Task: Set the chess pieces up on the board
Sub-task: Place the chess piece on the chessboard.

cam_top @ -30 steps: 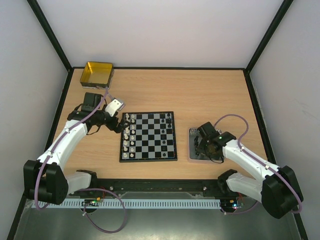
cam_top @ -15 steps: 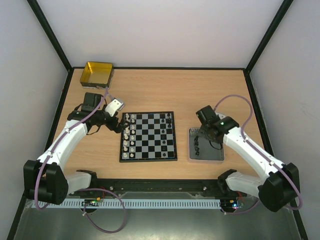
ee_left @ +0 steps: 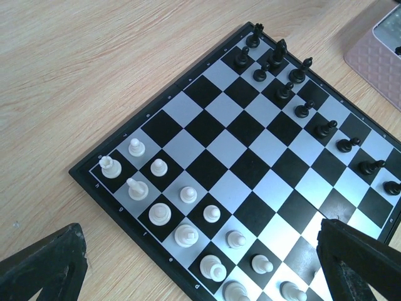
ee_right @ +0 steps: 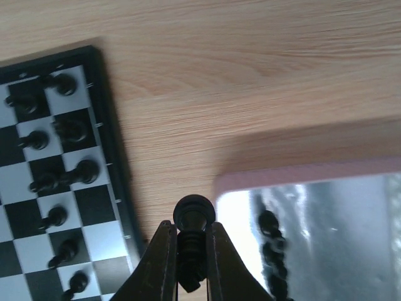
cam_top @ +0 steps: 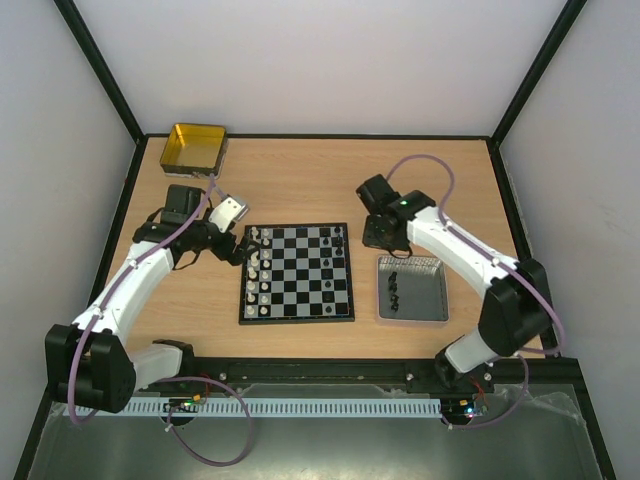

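The black chess piece (ee_right: 194, 212) is upright, and the dark edge square (ee_right: 95, 204) next to the bishop is free. My right gripper keeps going there and lets go once the black piece's base rests.
The board (cam_top: 300, 292) lies mid-table with whitish chess pieces (cam_top: 258, 270) along its left side and black ones (cam_top: 338, 240) on its right. My right gripper (cam_top: 378, 233) hovers just off the board's far right corner, above the wood. In the right wrist view the gripper (ee_right: 191, 229) is shut on a black chess piece (ee_right: 193, 214), held between the board's edge (ee_right: 120, 188) and the tray (ee_right: 341, 213). My left gripper (cam_top: 234, 250) stands open by the board's left edge. The left wrist view shows its fingers (ee_left: 47, 263) wide apart over the white pieces (ee_left: 185, 235), holding nothing.
A dark grey tray (cam_top: 428, 298) right of the board holds several loose black pieces (cam_top: 394, 290). A yellow tin (cam_top: 195, 147) sits at the far left corner. Black frame posts and white walls enclose the table.
My right arm has lifted off the tray and swung away from me and leftward to the board's far right corner, carrying a black piece. The left arm has not moved.
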Robot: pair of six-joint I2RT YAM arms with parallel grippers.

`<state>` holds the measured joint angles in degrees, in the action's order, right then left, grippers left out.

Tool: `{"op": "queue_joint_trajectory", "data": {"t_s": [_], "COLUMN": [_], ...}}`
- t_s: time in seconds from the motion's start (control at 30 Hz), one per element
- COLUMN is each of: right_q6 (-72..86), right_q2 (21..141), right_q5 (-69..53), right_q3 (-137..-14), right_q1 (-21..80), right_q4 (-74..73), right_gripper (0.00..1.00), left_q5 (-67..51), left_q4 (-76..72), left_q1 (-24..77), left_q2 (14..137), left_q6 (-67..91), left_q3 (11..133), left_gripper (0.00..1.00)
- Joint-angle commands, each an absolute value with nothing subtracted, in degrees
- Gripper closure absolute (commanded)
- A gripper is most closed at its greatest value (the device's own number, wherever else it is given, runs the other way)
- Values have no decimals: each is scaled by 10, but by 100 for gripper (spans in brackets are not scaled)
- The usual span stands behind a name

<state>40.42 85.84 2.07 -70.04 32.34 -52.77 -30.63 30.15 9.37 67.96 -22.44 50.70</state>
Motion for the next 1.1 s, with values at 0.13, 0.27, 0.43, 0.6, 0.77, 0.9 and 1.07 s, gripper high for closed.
{"op": "queue_joint_trajectory", "data": {"t_s": [0.13, 0.27, 0.43, 0.6, 0.77, 0.9, 1.07], "right_q6": [404, 408, 409, 410, 413, 416, 418], "right_q2": [950, 976, 999, 1017, 1029, 1034, 1040], "right_q5": [-24, -30, -39, -46, -52, -54, -59], "right_q3": [-730, -735, -741, -750, -749, -747, -744], "right_q1": [387, 404, 410, 412, 418, 422, 427], "right_q4": [-476, -460, -444, -439, -433, -429, -422], "right_gripper": [98, 98, 98, 97, 97, 97, 95], "left_q5": [-301, -300, -301, -301, -301, -302, -309], "left_q4": [294, 292, 292, 291, 289, 290, 292], "left_q1": [97, 96, 96, 97, 97, 96, 96], "left_q2": [668, 672, 676, 672, 673, 672, 670], "left_q6": [-222, -222, -223, -225, -226, -227, -229], "left_q3": [498, 498, 497, 494, 492, 491, 491], "left_gripper": [1, 1, 1, 1, 1, 1, 1]}}
